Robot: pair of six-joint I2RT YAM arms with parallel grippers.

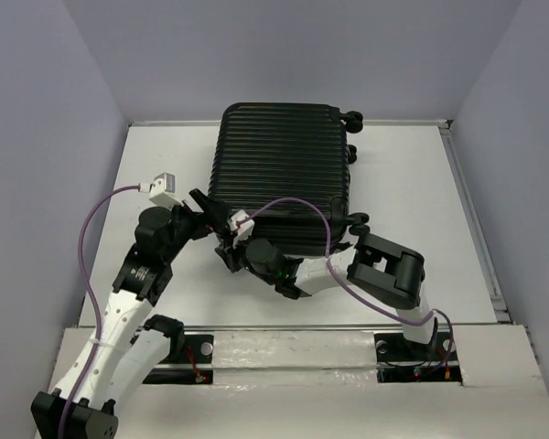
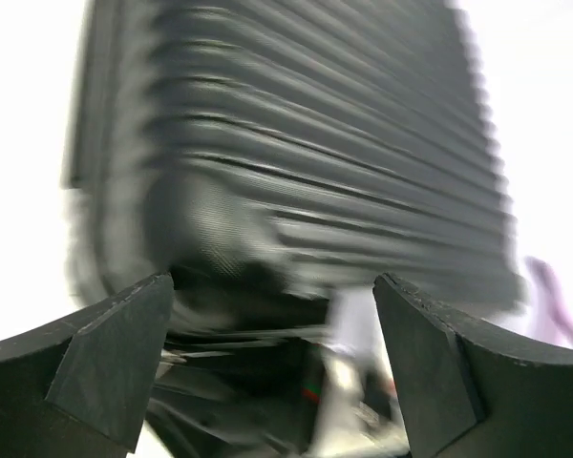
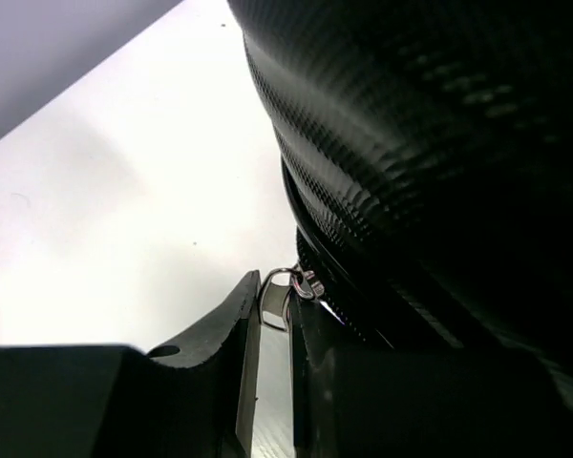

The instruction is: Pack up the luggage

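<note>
The zipper pull is at the luggage's corner, and the luggage's next side runs away from my right gripper. Both grippers should first turn that side toward me.
The luggage is a large black ribbed suitcase lying closed on the white table, wheels to the right. My right gripper is at its near left corner, shut on the metal zipper pull beside the textured shell. My left gripper is open just left of that corner, its fingers wide apart with nothing between them. The left wrist view is blurred and shows the ribbed shell ahead.
The white table is walled in by grey panels. Suitcase wheels stick out at the far right. A purple cable arcs over the suitcase's near edge. The right arm's elbow sits right of the near corner.
</note>
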